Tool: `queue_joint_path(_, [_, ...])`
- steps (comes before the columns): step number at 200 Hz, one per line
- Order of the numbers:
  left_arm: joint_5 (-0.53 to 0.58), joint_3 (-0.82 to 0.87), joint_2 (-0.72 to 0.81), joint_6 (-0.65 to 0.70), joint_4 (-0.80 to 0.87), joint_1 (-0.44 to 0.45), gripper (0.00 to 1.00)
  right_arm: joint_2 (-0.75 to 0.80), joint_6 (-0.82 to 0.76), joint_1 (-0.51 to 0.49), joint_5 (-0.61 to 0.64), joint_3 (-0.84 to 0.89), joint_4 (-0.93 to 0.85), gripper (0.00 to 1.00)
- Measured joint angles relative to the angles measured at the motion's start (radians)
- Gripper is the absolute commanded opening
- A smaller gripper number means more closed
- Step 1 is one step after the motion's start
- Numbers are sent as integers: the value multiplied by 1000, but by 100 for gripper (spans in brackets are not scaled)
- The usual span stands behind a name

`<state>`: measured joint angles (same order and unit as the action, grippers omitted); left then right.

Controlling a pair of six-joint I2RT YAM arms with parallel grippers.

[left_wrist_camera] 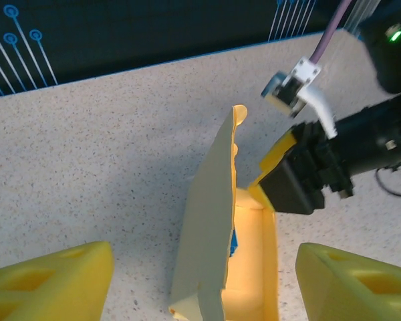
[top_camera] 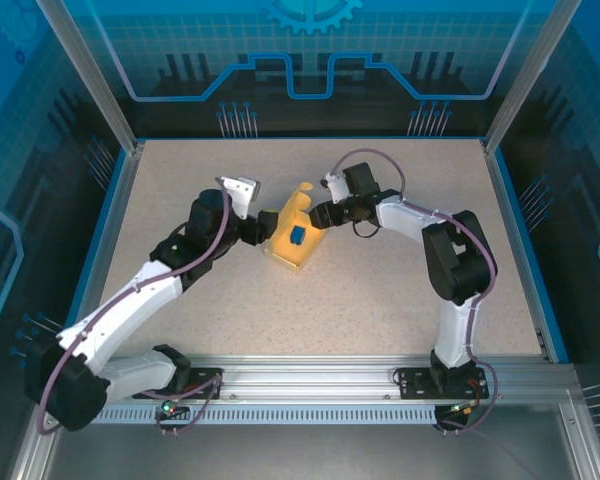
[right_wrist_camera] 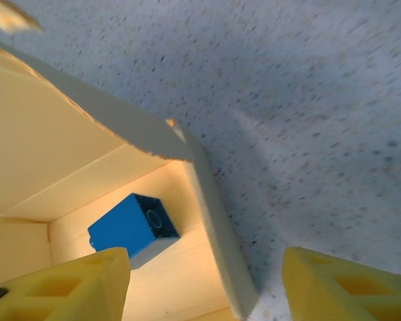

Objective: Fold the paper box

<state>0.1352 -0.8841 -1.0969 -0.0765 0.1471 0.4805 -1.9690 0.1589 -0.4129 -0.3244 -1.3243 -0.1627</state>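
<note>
My left gripper is facing the crooked paper box with its lid flap (top_camera: 284, 211) turned toward that gripper, so both my grippers should turn the box square (top_camera: 294, 253) before they fold the lid flap over.
The paper box (top_camera: 287, 249) is a pale yellow open tray in the middle of the table, with a blue block (top_camera: 296, 236) inside it. Its lid flap (left_wrist_camera: 210, 214) stands nearly upright. My left gripper (top_camera: 263, 230) is at the box's left side. In the left wrist view this gripper (left_wrist_camera: 204, 259) is open, its yellow fingers (left_wrist_camera: 50, 281) wide on either side of the box and clear of it. My right gripper (top_camera: 318, 217) is at the box's far right corner. It (right_wrist_camera: 206, 262) is open and straddles the box's side wall (right_wrist_camera: 217, 227), with the blue block (right_wrist_camera: 130, 227) below its left finger.
The speckled table (top_camera: 380, 300) is bordered by a blue rim and aluminium frame posts (top_camera: 90, 80). The two grippers are close together over the box; the right gripper's black body (left_wrist_camera: 307, 177) is just beyond the flap in the left wrist view.
</note>
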Motion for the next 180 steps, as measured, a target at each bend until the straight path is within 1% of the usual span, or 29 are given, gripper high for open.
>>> queue_joint_path(27, [15, 100, 101, -101, -1, -1, 75, -6, 18, 0, -60, 26, 12, 58])
queue_joint_path(52, [29, 217, 172, -196, -2, -1, 74, 17, 35, -2, -100, 116, 45, 57])
queue_joint_path(81, [29, 345, 230, -283, -1, -1, 74, 111, 70, -26, -136, 274, 87, 57])
queue_joint_path(101, [29, 408, 257, -308, -5, -1, 74, 202, 88, -45, -150, 367, 119, 58])
queue_joint_path(115, [26, 430, 259, -311, -20, -1, 75, 263, 84, -49, -124, 398, 129, 58])
queue_joint_path(141, [26, 434, 218, -295, -82, -1, 77, 350, 40, -53, -11, 395, 147, 59])
queue_joint_path(163, [29, 409, 111, -251, -136, -1, 76, 357, -9, -73, 101, 353, 156, 59])
queue_joint_path(180, [34, 370, 25, -212, -159, -1, 75, 344, -41, -87, 151, 319, 156, 59])
